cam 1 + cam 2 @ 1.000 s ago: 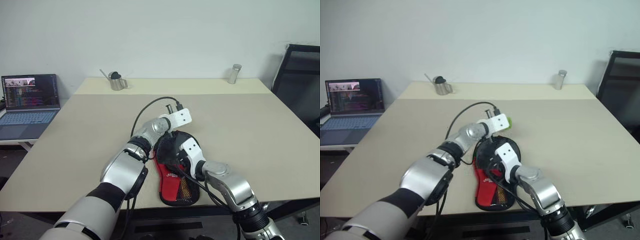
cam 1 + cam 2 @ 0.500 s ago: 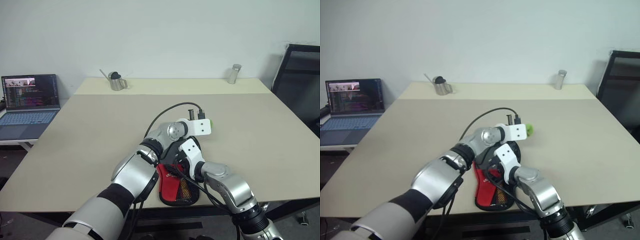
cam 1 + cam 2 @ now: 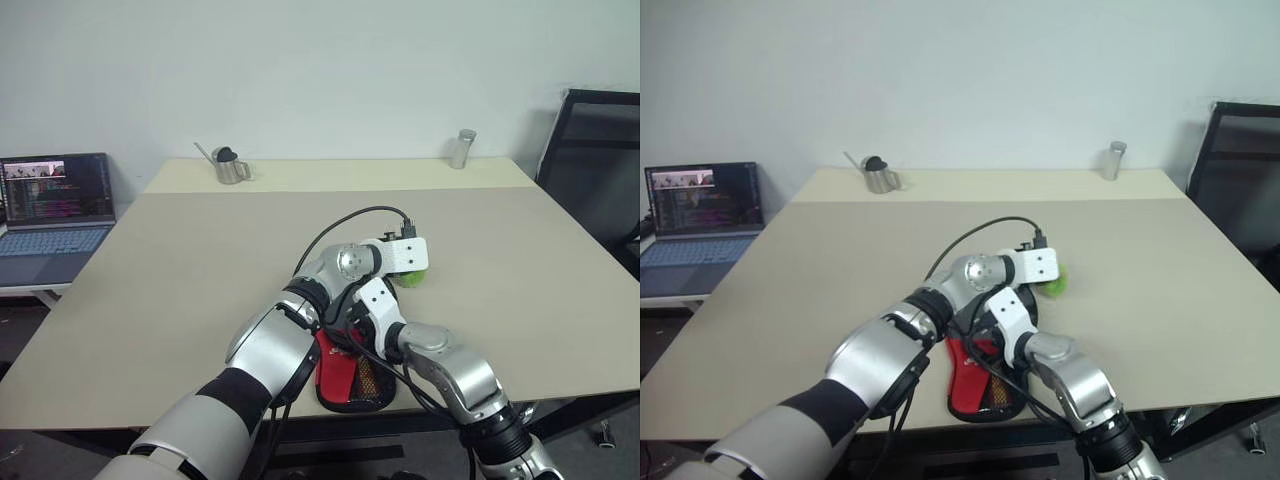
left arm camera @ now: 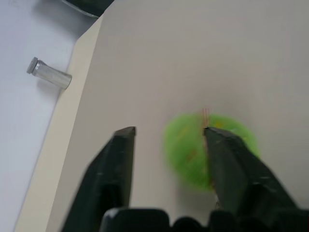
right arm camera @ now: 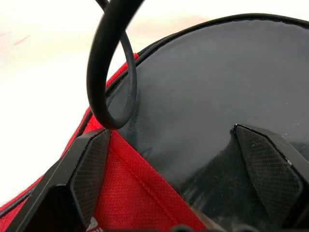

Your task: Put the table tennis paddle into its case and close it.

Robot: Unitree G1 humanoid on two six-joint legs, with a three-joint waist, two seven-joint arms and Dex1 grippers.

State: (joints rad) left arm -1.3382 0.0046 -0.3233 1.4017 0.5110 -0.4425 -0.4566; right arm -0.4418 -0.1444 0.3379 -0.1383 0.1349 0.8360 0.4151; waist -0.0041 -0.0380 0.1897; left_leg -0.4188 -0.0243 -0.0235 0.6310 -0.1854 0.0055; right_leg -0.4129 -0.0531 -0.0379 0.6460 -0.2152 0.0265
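The green tag point(image 3: 412, 279) is by the case's round end point(image 5: 222, 72), so I expect it to pull the zipper down the case's edge to the case's near end when the robot pulls the tag.
The case point(image 3: 343, 376) lies near the table's front edge, red with a mesh pocket at its near end and black at its round far end point(image 5: 207, 96). The table tennis paddle is hidden. My right gripper point(image 5: 170, 130) stands open over the case, one finger above the red fabric, the other above the black part. A black cable point(image 5: 111, 72) loops in front of it. My left gripper point(image 4: 169, 133) is open just beyond the case's round end. The fuzzy green tag point(image 4: 193, 150) lies on the table by its fingers, partly behind one of them, and it also sits right of the white wrist mount point(image 3: 413, 278).
A laptop point(image 3: 55, 210) stands on a side table at the left. A metal cup point(image 3: 230, 168) and a metal cylinder point(image 3: 460, 148) sit at the table's far edge. A black chair point(image 3: 595, 170) is at the right. Bare tabletop point(image 3: 520, 260) stretches right of the arms.
My left gripper swung right around the case's round end, carrying the green tag, then opened; the tag now lies on the table. The right gripper stayed put.
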